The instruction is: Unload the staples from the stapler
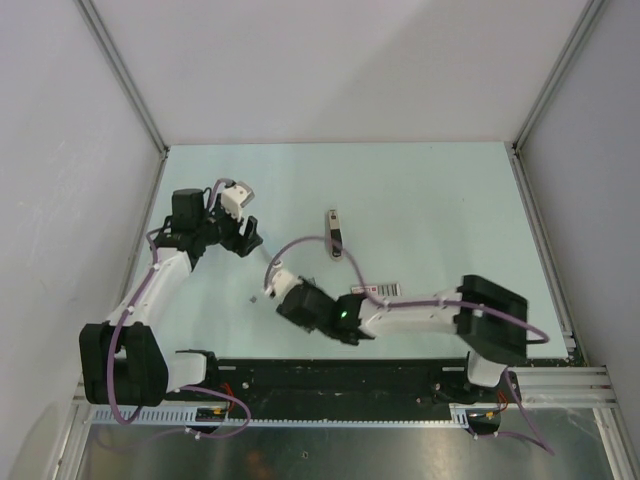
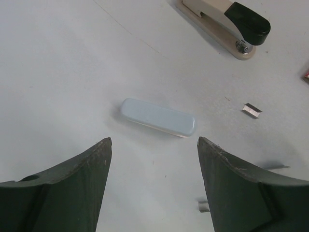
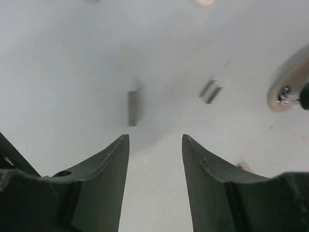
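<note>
I should back my right gripper away and take the staple strip with my left gripper, because it lies on that gripper's side, under my outstretched right one.
The stapler, cream-beige with a black end, lies closed on the table between the arms. It also shows at the top right of the left wrist view, and its rounded end shows at the right edge of the right wrist view. My left gripper is open and empty, just short of a pale blue oblong piece. My right gripper is open and empty, low over the table. A short staple strip lies just ahead of its left finger.
More loose staple bits lie on the table. A flat red-and-white box lies beside the right forearm. Walls close the table in at the back and on both sides.
</note>
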You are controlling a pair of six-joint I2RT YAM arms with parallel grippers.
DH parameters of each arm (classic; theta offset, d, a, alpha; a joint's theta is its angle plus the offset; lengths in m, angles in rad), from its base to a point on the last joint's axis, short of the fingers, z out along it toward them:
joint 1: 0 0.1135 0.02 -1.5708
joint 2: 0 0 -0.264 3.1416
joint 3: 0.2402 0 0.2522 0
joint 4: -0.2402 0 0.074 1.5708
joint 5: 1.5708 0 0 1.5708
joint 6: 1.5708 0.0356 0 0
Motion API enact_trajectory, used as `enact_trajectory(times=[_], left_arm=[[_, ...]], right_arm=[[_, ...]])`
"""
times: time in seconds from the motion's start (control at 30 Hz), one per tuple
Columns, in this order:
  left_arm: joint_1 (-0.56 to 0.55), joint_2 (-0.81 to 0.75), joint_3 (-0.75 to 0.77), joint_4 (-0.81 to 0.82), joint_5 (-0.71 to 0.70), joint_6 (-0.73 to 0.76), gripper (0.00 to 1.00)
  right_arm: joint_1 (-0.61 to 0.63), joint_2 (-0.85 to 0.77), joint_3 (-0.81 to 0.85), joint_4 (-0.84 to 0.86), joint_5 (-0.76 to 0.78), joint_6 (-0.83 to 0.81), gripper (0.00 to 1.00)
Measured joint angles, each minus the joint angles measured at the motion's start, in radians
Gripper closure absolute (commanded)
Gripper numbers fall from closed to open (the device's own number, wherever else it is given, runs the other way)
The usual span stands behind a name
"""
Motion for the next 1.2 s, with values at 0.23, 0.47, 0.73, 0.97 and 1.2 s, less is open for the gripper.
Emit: enact_trajectory(times=[0.23, 0.47, 0.73, 0.97, 1.2], left_arm=[[-0.054, -0.001, 0.000, -0.018, -0.008, 0.055, 0.24], [-0.281, -0.011, -0.060, -0.053, -0.025, 0.224, 0.25], [-0.499, 0.033, -0.172, -0.105, -0.057, 0.484, 0.26], [-0.565, 0.108, -0.192, -0.116, -0.103, 0.638, 0.28], [-0.615, 0.134, -0.192, -0.118, -0.122, 0.677, 0.34]], right_arm=[[-0.217, -0.228, -0.076, 0.063, -0.224, 0.136, 0.49], [-0.323, -0.383, -0.188, 0.081, -0.325, 0.233, 0.52], [-0.567, -0.597, -0.291, 0.063, -0.409, 0.324, 0.53], [-0.652, -0.620, -0.292, 0.059, -0.494, 0.349, 0.54], [-0.669, -0.618, -0.298, 0.059, -0.540, 0.362, 0.56]])
